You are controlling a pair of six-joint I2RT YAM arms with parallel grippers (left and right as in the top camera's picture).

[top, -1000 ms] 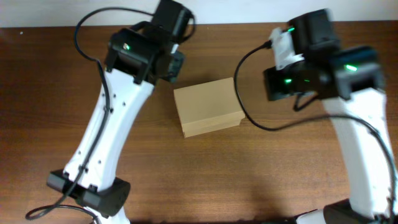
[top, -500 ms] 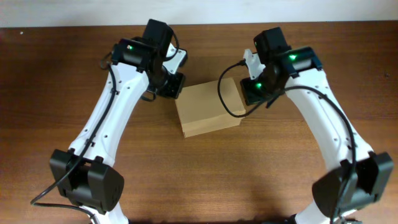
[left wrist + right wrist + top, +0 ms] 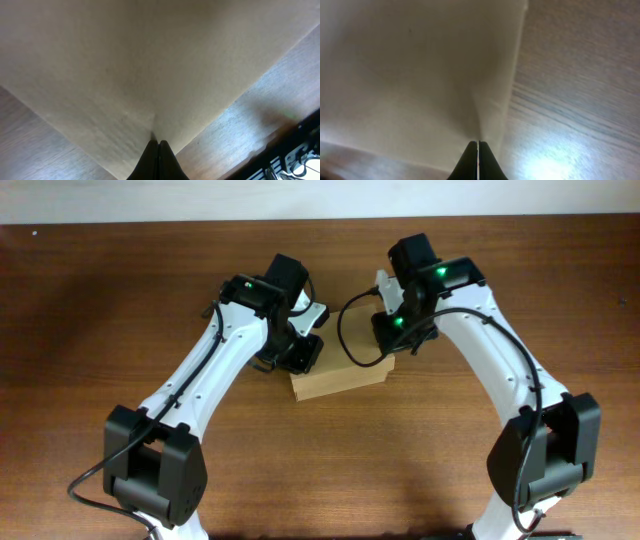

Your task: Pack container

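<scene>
The closed container (image 3: 342, 378) lies slanted, so my left gripper should back off the lid and square the container from its ends (image 3: 294, 383) with my right gripper.
The container (image 3: 342, 376) is a plain tan cardboard box with its lid down, lying mid-table. My left gripper (image 3: 303, 358) hangs over its left end and my right gripper (image 3: 388, 340) over its right end. In the left wrist view the container's lid (image 3: 150, 65) fills most of the frame, and the left gripper (image 3: 156, 144) is shut, its tips down at the lid near the edge. The right wrist view shows the lid (image 3: 420, 75) too, with the right gripper (image 3: 478, 143) shut and its tips touching the cardboard close to the box's edge. Nothing is held.
The dark wooden table (image 3: 400, 460) surrounds the box on all sides. Black cables (image 3: 350, 345) loop from the right arm over the box's far side. A pale wall strip (image 3: 320, 200) runs along the table's back edge.
Both arms have swung inward from the sides and come down onto the box, the left from the upper left, the right from the far right. Both grippers stayed shut.
</scene>
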